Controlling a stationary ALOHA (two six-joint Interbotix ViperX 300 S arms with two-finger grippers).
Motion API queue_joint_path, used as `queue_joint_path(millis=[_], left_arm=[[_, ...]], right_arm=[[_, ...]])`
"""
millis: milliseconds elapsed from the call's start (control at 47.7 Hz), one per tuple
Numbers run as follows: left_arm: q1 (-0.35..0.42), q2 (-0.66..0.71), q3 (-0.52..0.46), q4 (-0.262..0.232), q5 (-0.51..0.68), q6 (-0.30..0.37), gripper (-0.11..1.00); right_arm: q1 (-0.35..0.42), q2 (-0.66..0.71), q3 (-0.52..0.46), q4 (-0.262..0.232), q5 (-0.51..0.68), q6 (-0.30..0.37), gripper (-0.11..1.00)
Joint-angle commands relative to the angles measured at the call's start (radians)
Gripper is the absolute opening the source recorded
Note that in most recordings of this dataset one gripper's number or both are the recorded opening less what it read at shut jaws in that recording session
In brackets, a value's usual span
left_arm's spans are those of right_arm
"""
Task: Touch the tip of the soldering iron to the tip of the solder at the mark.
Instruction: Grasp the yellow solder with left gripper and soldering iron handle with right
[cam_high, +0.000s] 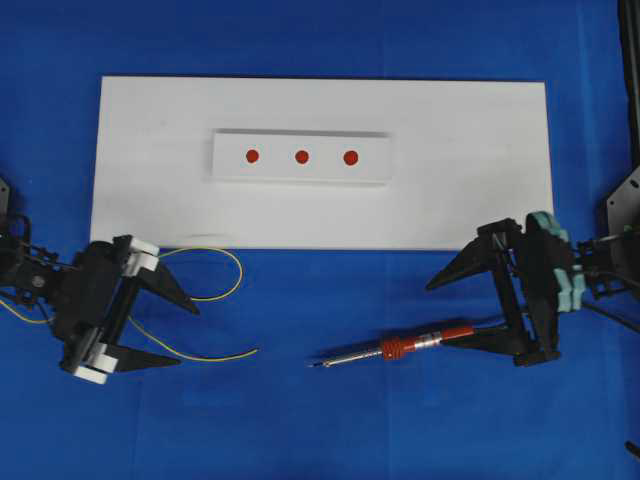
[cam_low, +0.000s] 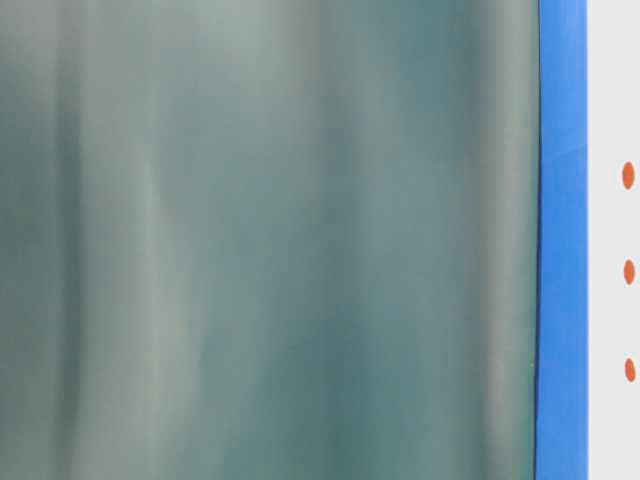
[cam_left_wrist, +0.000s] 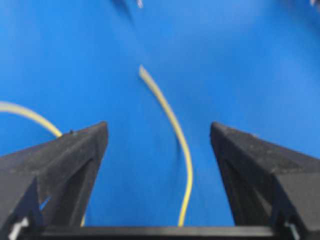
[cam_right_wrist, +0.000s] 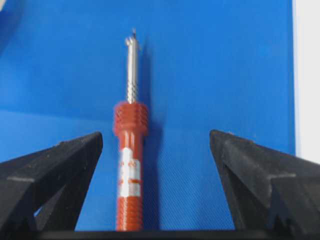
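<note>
The solder keeps a smooth curve (cam_high: 190, 356) beyond my open fingers, so its loose end (cam_high: 254, 351) will go on sticking out when my left gripper carries it.
The soldering iron (cam_high: 400, 348) lies flat on the blue cloth, its dark tip (cam_high: 316, 365) pointing left. My right gripper (cam_high: 442, 316) is open around its red-orange handle (cam_right_wrist: 130, 150). The handle sits close to the left finger in the right wrist view, and no finger touches it. The solder (cam_high: 232, 275), a thin yellow wire, loops on the cloth with its free end (cam_high: 256, 351) to the right. My left gripper (cam_high: 187, 335) is open over it, and one strand (cam_left_wrist: 175, 130) runs between the jaws untouched. Three red marks (cam_high: 301, 156) sit on a raised white strip.
The white strip rests on a large white board (cam_high: 470, 200) behind both grippers. Blue cloth (cam_high: 300, 430) covers the table around it. The table-level view is mostly a blurred grey-green surface (cam_low: 260, 240), with the red marks (cam_low: 629, 272) at its right edge.
</note>
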Motion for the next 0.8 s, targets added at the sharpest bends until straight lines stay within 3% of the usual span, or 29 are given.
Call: queue_joint_path(millis=[0,335,587,712,775], left_arm=[[-0.009,0.052,-0.020,-0.003,-0.040,-0.002,0.77],[-0.038,0.163,-0.038,-0.003,-0.110,-0.066,0.76],[-0.040,0.184,-0.044,-0.003,-0.110,-0.064,0.74],[-0.040,0.186,-0.046,-0.003,-0.106,-0.064,0.64],[-0.040,0.186,-0.048,-0.003,-0.103,-0.063,0.49]], right_arm=[[0.012,0.078,-0.021,0.017,-0.063,0.000,0.87],[0.067,0.270,-0.092,0.104,-0.101,0.000,0.84],[0.094,0.325,-0.120,0.150,-0.101,-0.002,0.80],[0.094,0.325,-0.121,0.149,-0.104,-0.009,0.74],[0.095,0.325,-0.121,0.146,-0.104,-0.017,0.67]])
